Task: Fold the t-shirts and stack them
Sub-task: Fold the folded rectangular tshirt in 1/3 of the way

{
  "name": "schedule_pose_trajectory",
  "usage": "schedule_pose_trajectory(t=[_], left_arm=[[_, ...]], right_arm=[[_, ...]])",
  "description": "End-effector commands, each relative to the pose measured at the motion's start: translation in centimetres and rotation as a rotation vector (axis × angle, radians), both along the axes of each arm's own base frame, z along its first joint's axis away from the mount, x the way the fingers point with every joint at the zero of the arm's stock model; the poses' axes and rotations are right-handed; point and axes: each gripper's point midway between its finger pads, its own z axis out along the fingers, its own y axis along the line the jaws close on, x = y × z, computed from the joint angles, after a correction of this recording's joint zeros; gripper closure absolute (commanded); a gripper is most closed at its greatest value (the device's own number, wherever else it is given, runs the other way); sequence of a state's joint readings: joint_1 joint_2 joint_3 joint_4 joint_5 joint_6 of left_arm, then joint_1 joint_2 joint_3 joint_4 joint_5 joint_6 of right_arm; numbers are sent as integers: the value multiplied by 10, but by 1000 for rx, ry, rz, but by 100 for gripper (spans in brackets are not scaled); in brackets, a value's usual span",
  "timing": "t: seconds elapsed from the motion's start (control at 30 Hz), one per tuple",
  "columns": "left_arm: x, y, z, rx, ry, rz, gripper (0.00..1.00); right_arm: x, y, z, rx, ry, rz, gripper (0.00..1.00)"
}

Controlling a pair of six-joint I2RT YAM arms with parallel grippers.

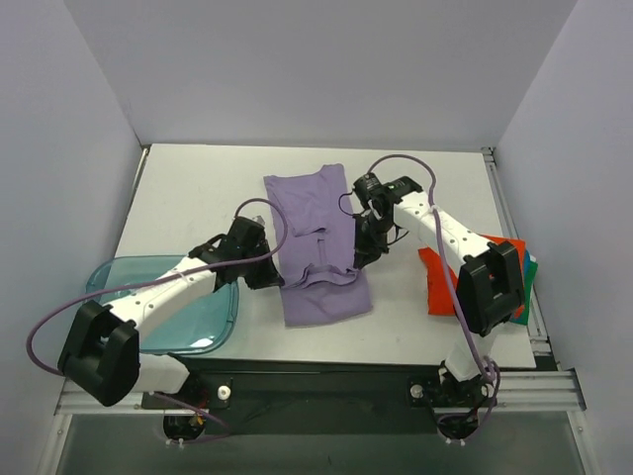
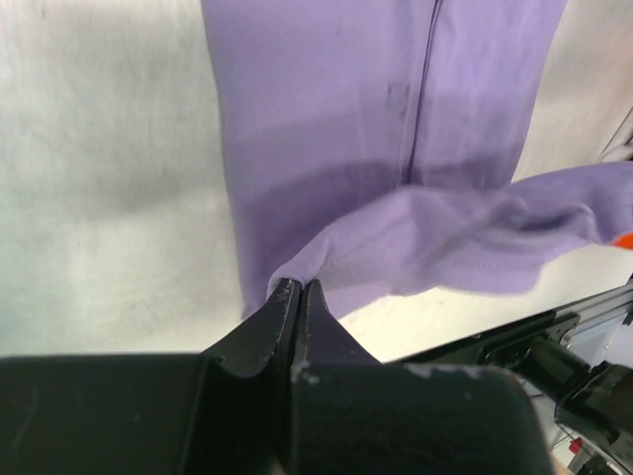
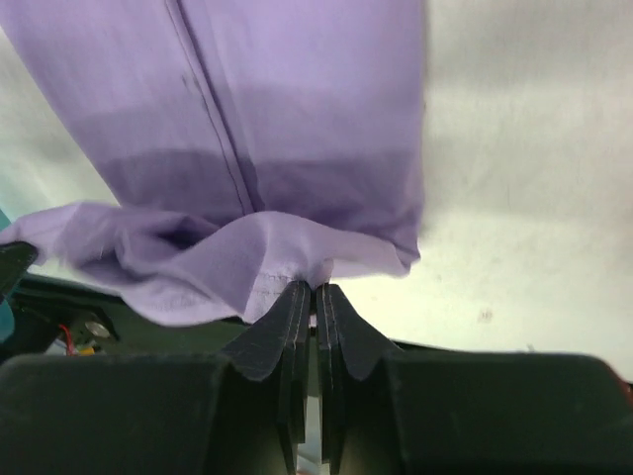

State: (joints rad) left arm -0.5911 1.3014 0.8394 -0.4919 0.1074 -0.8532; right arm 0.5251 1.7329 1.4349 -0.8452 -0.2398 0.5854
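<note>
I should go on carrying the hem forward with my right gripper and let it go across the shirt's middle (image 1: 321, 234), because both hem corners line up with the lavender shirt's side edges (image 1: 351, 226).
A lavender-purple t-shirt (image 1: 318, 247) lies lengthwise in the middle of the table, narrowed by folds. My left gripper (image 1: 274, 277) is shut on its near-left hem corner (image 2: 297, 269), and my right gripper (image 1: 358, 259) is shut on its near-right hem corner (image 3: 315, 272). Both hold the near hem lifted a little above the shirt's lower part. The lavender shirt fills only part of both wrist views (image 2: 396, 119) (image 3: 247, 109), with bare white table beside it. An orange-red t-shirt (image 1: 445, 282) lies folded at the right, with a green-teal edge (image 1: 531, 269) showing beneath it behind my right arm.
A translucent blue plastic tray (image 1: 188, 307) sits at the near left under my left arm. The table's near edge (image 1: 386, 356) runs just in front of the shirt. Grey walls enclose the table on three sides.
</note>
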Motion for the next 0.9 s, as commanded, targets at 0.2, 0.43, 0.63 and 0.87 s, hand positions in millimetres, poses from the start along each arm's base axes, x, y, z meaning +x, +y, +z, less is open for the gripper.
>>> schedule_pose_trajectory(t=[0.2, 0.43, 0.63, 0.87], left_arm=[[82, -9, 20, -77, -136, -7, 100], [121, -3, 16, -99, -147, 17, 100], [154, -4, 0, -92, -143, 10, 77], [170, 23, 14, 12, -205, 101, 48]], right_arm=[[69, 3, -3, 3, -38, -9, 100], [115, 1, -17, 27, -36, -63, 100], [147, 0, -28, 77, -27, -82, 97], [165, 2, -17, 168, -46, -59, 44]])
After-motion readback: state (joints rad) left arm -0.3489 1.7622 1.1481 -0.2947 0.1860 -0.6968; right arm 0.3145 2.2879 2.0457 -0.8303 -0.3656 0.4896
